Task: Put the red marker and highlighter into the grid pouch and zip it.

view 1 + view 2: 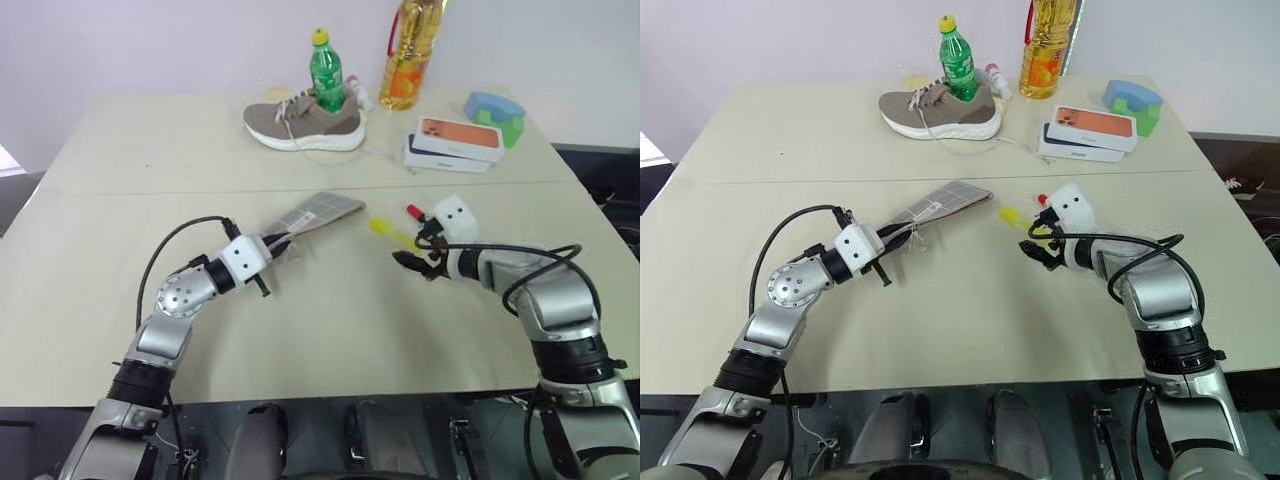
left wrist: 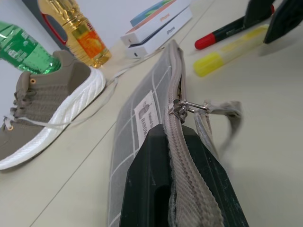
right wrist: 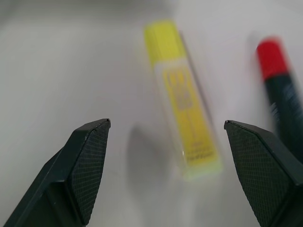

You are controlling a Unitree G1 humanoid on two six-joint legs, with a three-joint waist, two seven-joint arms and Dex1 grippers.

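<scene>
The pale pull tab hangs beside my left gripper, so the grid pouch's zipper (image 1: pixel 328 224) will close toward its far end when I pull the tab.
The grey grid pouch (image 1: pixel 318 211) is held up above the table, slanting away from me. My left gripper (image 1: pixel 274 243) is shut on its near end, black fingers (image 2: pixel 156 179) clamped over the zipper edge. The zipper slider (image 2: pixel 179 107) sits just beyond them with its pale pull tab (image 2: pixel 223 111) hanging aside. The yellow highlighter (image 3: pixel 184 104) lies on the table to the pouch's right. Beside it lies the red marker (image 3: pixel 280 90), red at one end with a dark barrel. My right gripper (image 1: pixel 415 262) hovers open just over the highlighter, which lies between its fingers (image 3: pixel 87 161), untouched.
At the back of the table stand a tan shoe (image 1: pixel 305 125), a green bottle (image 1: pixel 327 72) and an oil bottle (image 1: pixel 408 50). Two stacked phone boxes (image 1: pixel 455 145) and a blue-green object (image 1: pixel 495 112) sit back right.
</scene>
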